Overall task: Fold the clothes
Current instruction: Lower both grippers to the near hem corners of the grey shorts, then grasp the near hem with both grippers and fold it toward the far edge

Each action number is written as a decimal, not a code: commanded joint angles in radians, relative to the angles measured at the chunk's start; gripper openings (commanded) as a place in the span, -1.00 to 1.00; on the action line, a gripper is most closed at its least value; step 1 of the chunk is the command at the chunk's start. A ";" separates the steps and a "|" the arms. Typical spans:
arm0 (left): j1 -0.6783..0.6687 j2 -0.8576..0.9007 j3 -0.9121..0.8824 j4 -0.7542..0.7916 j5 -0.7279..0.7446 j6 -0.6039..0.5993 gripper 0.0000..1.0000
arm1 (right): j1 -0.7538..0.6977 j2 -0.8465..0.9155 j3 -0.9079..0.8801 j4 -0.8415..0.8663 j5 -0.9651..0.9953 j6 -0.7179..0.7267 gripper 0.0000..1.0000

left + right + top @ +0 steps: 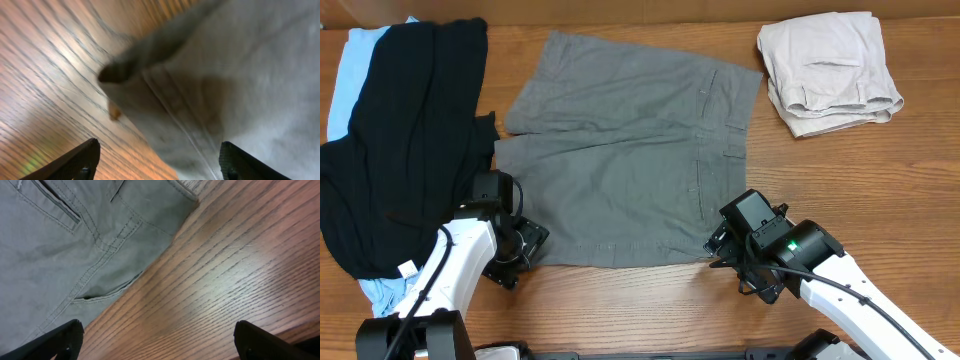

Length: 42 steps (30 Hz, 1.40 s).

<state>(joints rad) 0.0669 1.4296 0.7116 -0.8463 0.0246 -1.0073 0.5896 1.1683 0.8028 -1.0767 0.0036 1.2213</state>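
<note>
The robot's left gripper will pinch the grey-olive shorts [250,85], and they will gather into a soft fold then, because the shorts' hem corner [116,77] curls loosely off the wood.
The grey-olive shorts [620,150] lie spread flat in the middle of the table, waistband to the right. My left gripper [520,255] is open at the shorts' near-left leg hem, with the hem corner [165,95] between its fingers [157,160]. My right gripper [725,250] is open at the near-right waistband corner. In the right wrist view its fingers [157,337] straddle bare wood beside the shorts' edge [75,255]. A black garment [405,140] on a light-blue one [345,80] lies at the left. Folded beige shorts [830,75] sit at the back right.
The wooden table [880,190] shows bare to the right of the grey-olive shorts and along the front edge. The black garment's edge lies close to my left arm.
</note>
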 commanded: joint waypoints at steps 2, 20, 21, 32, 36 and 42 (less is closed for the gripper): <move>0.000 -0.010 -0.016 0.016 -0.121 -0.090 0.52 | 0.005 0.003 -0.004 0.009 -0.005 -0.021 0.98; 0.000 -0.010 -0.105 0.217 -0.177 -0.079 -0.91 | 0.005 0.014 -0.005 0.040 0.014 -0.021 0.87; 0.000 -0.010 -0.105 0.215 -0.171 -0.065 -0.92 | 0.005 0.018 -0.005 0.047 0.032 -0.021 0.86; 0.000 -0.010 -0.105 0.226 -0.154 -0.026 -0.91 | 0.003 0.284 -0.014 0.204 0.180 0.047 0.67; 0.000 -0.010 -0.105 0.223 -0.150 -0.026 -0.91 | -0.012 0.351 -0.014 0.209 0.179 0.048 0.16; 0.000 -0.010 -0.105 0.222 -0.109 -0.026 -0.92 | -0.043 0.376 -0.039 0.271 0.199 0.046 0.15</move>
<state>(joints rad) 0.0669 1.4231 0.6231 -0.6159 -0.1158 -1.0439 0.5610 1.5341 0.7887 -0.8371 0.1627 1.2594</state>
